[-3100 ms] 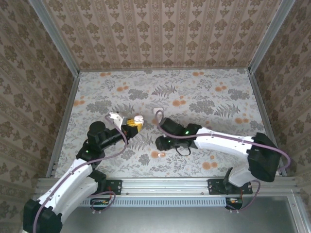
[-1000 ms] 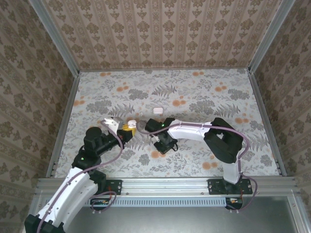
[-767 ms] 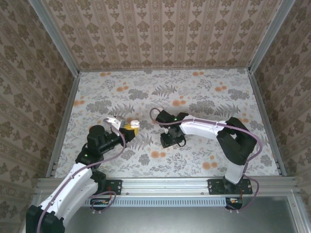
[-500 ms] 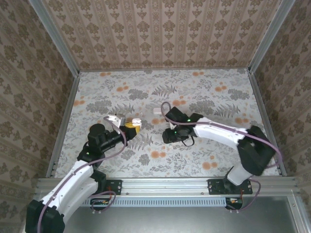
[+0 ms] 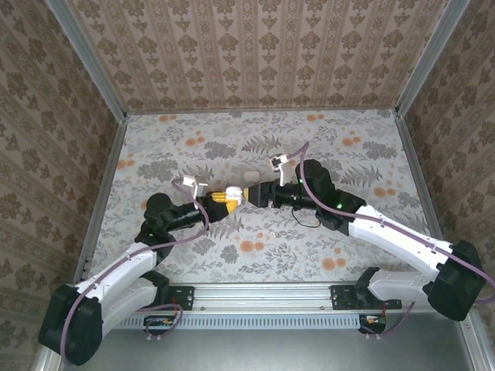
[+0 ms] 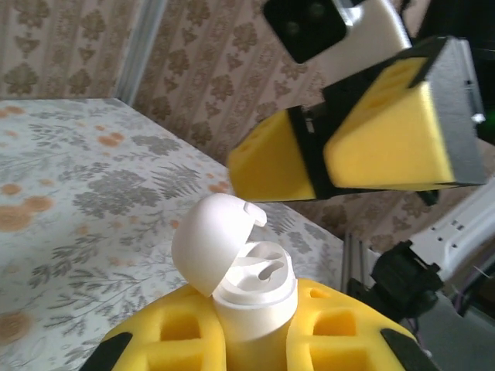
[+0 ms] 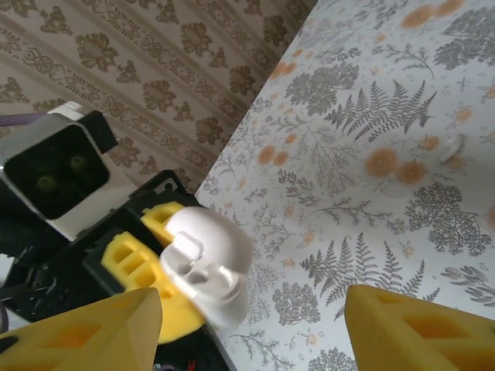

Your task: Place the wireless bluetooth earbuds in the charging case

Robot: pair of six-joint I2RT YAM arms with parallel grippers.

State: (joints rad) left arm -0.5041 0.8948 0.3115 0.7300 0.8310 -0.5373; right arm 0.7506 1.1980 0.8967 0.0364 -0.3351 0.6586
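Observation:
The lid is tilted only partway back over the charging case's slots (image 6: 264, 270), so next my right gripper closes and pushes the lid wider (image 6: 212, 243) before it gets the earbud.
My left gripper (image 5: 227, 197) is shut on the white charging case (image 5: 235, 192), held above the table's middle. In the left wrist view the case (image 6: 253, 297) stands upright between yellow pads (image 6: 166, 340), its lid (image 6: 207, 241) tipped back and two hollow slots showing. My right gripper (image 5: 260, 193) faces it from the right, open. Its yellow fingers (image 6: 272, 166) reach toward the case from the side, with nothing between them. From the right wrist the case (image 7: 207, 269) appears beyond the open gripper's fingers, nearer the left one. A tiny pale speck (image 7: 452, 148), perhaps an earbud, lies on the table.
A floral sheet (image 5: 332, 154) covers the table, with patterned walls on three sides and a metal rail (image 5: 263, 294) along the near edge. A small white thing (image 5: 249, 181) lies just behind the two grippers. Cables loop off both wrists.
My right gripper has risen from the table in front of the middle to the held case and has opened. My left gripper has carried the case a little to the right.

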